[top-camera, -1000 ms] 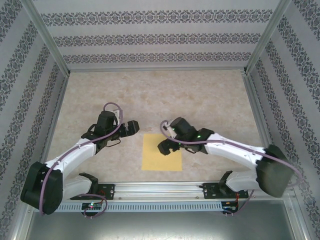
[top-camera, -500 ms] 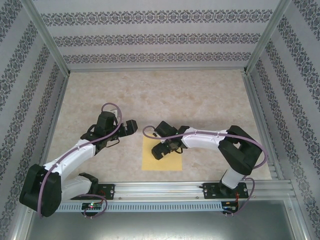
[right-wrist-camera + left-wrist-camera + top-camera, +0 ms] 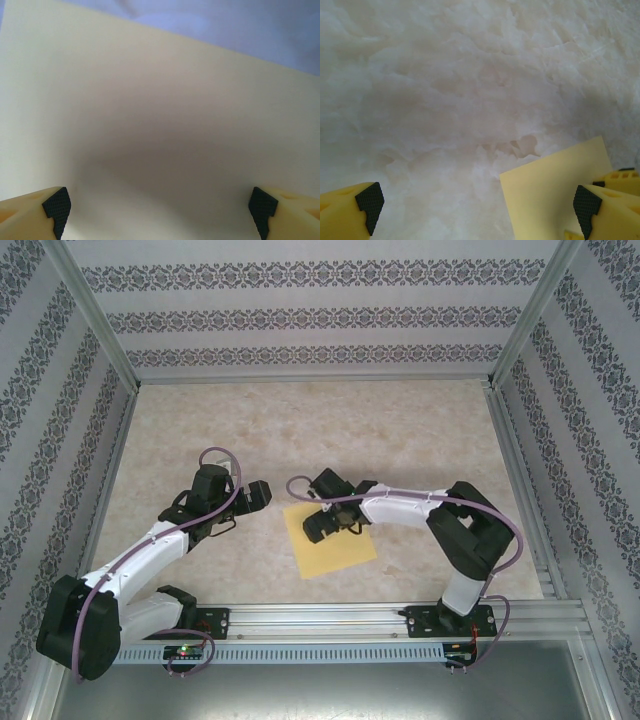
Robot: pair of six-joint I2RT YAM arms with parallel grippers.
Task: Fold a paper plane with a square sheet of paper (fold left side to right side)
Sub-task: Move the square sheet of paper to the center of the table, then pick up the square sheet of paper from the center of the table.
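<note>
The sheet's straight edge (image 3: 294, 546) faces the robot's left gripper, so the robot should turn the yellow sheet (image 3: 335, 554) until a corner points at each gripper, and then pinch and lift it.
The square sheet of paper (image 3: 338, 552) is plain yellow and lies flat and unfolded on the table, turned askew. No paper plane is in view. My right gripper (image 3: 326, 526) hovers low over the sheet's upper left part. It is open, and the paper (image 3: 160, 100) spans the gap between its fingers (image 3: 160, 209). My left gripper (image 3: 262, 495) is open just left of the sheet, over bare table. In the left wrist view a corner of the paper (image 3: 555, 192) lies by the right finger, with nothing between the fingers (image 3: 477, 206).
The marbled beige table top (image 3: 400, 440) stretches behind the sheet. Patterned walls and metal posts (image 3: 95, 320) close in three sides. An aluminium rail (image 3: 330, 618) with both arm bases runs along the near edge.
The right arm has reached left over the sheet, its elbow folding in. The sheet has turned counter-clockwise from square to askew. The left arm has barely moved.
</note>
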